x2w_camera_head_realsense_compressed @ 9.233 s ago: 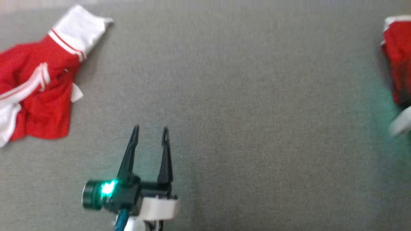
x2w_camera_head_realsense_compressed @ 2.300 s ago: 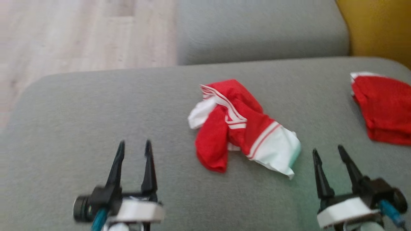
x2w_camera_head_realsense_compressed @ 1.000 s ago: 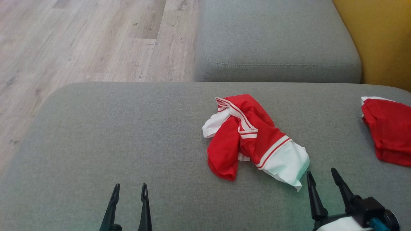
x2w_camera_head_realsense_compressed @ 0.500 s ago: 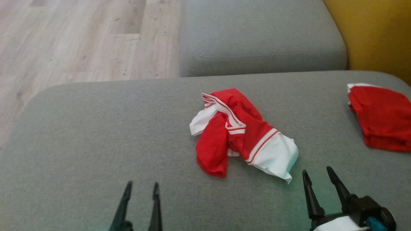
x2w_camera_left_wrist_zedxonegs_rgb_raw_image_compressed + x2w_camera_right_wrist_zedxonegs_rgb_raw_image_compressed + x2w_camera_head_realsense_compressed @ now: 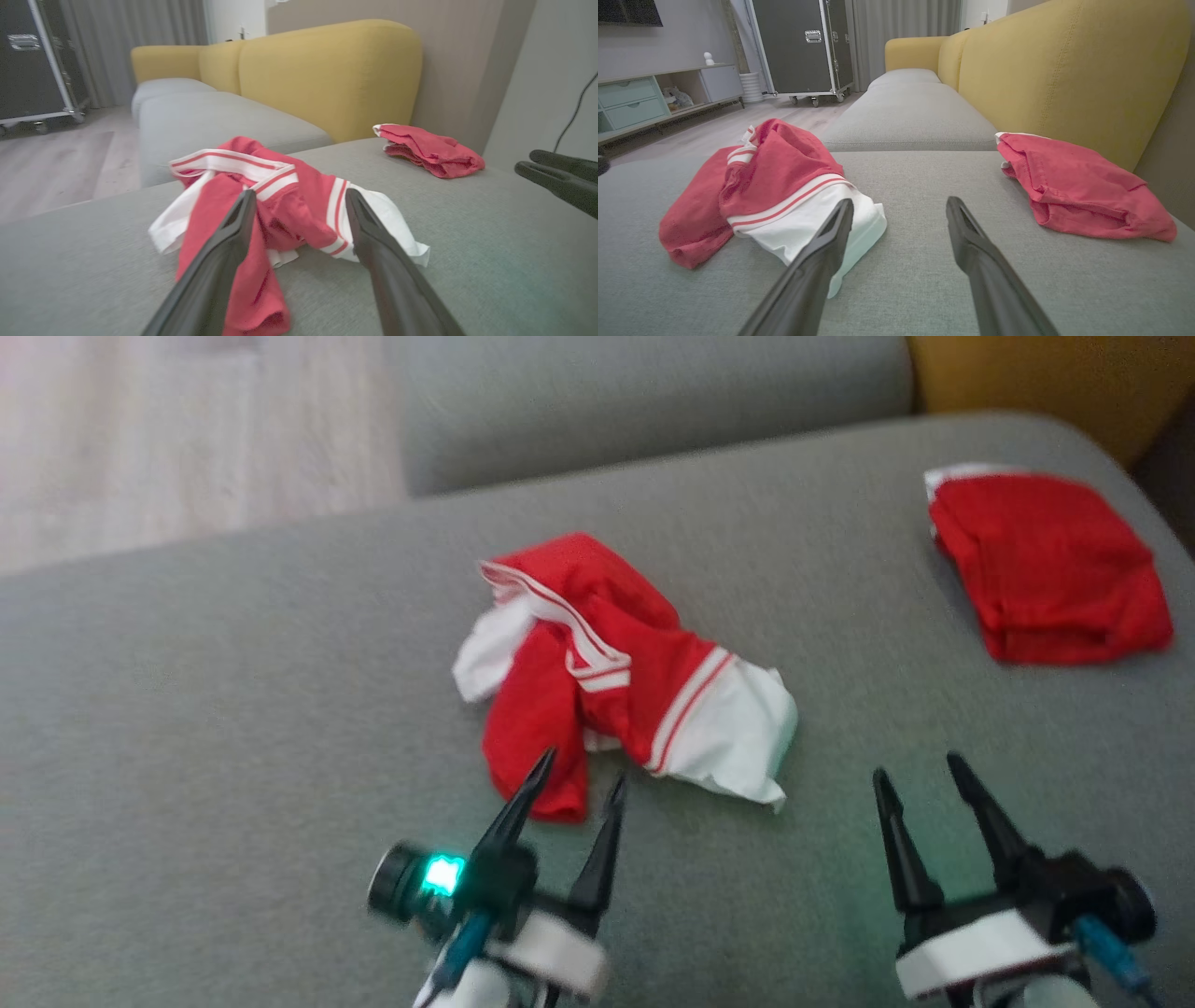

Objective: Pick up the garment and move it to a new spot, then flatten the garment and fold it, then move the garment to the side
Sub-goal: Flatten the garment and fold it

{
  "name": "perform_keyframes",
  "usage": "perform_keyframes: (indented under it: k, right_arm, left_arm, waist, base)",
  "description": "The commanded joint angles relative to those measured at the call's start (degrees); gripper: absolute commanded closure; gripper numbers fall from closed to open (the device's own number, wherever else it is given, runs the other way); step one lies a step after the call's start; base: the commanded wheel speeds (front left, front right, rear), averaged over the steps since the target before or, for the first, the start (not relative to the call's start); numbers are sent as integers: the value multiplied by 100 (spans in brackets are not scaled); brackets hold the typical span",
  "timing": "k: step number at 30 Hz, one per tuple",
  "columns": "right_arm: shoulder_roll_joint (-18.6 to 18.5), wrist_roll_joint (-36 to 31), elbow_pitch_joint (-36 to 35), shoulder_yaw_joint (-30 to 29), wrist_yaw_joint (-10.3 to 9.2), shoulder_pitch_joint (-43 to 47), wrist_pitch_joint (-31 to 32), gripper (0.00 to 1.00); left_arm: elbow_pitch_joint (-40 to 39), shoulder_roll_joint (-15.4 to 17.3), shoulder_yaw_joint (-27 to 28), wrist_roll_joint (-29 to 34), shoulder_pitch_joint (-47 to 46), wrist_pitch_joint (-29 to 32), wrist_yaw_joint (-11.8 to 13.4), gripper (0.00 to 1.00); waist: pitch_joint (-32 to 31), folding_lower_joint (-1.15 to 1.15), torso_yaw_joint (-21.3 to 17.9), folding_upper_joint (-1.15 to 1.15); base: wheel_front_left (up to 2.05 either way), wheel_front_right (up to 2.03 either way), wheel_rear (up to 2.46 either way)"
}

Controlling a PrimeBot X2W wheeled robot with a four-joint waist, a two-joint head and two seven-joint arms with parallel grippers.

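Note:
My gripper will open the crumpled garment (image 5: pixel 605 661) into a short-sleeved shirt when it pulls the garment flat, because white pieces (image 5: pixel 730 728) stick out at opposite ends.
The garment (image 5: pixel 616 672) is a crumpled red piece with white bands and a white end, lying mid-cushion on the grey sofa seat (image 5: pixel 233 709). My left gripper (image 5: pixel 583 770) is open, its tips just short of the garment's near red fold, with nothing between the fingers. In the left wrist view the garment (image 5: pixel 299 196) lies right beyond the open left gripper (image 5: pixel 300 192). My right gripper (image 5: pixel 917 767) is open and empty, a little right of the white end. The right wrist view has the garment (image 5: pixel 780 172) ahead to the left of the right gripper (image 5: pixel 900 201).
A second red garment (image 5: pixel 1046 569) lies folded at the seat's far right, near the yellow backrest (image 5: pixel 1064 70). Another grey cushion (image 5: pixel 635 392) adjoins beyond, with wooden floor (image 5: pixel 140 448) to its left. A black wheeled case (image 5: pixel 803 46) and a low sideboard (image 5: pixel 635 102) stand across the room.
The head camera has shifted, so the whole scene sits differently. My left gripper has come forward and right, up to the garment's near red end. The garment has turned and lies closer to the folded one.

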Motion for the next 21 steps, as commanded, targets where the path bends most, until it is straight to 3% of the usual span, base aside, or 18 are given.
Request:
perform_keyframes:
  k: [1,4,7,17,18,20,21]
  right_arm:
    - [-130,38,-230,151,-4,-367,-37,0]
    - [-136,50,-278,167,-4,-487,-37,0]
    - [-126,63,-296,181,-4,-585,-37,0]
    - [-86,103,-284,205,-4,-748,-37,0]
    - [-81,104,-281,203,-4,-756,-37,0]
    - [-73,102,-272,207,-4,-764,-37,0]
    - [-64,97,-260,213,-4,-762,-37,0]
  left_arm:
    - [-64,-43,3,-131,-524,51,1,0]
    - [181,-43,-352,-397,-1001,288,74,0]
    - [521,-43,-552,-603,-1391,579,328,0]
    - [1563,-43,-601,-859,-2180,567,1022,0]
    - [1631,-43,-573,-881,-2227,513,1056,27]
    - [1744,-43,-544,-933,-2297,420,1083,100]
    - [1853,-43,-540,-972,-2343,368,1088,100]
  waist:
    - [375,0,-332,0]
    - [595,0,-514,0]
    - [765,0,-680,0]
    - [992,0,-938,0]
    - [993,0,-948,0]
    - [979,0,-964,0]
    - [943,0,-979,0]
  base:
    - [0,0,0]
    - [0,0,0]
    - [0,0,0]
    - [0,0,0]
    - [0,0,0]
    - [0,0,0]
    - [0,0,0]
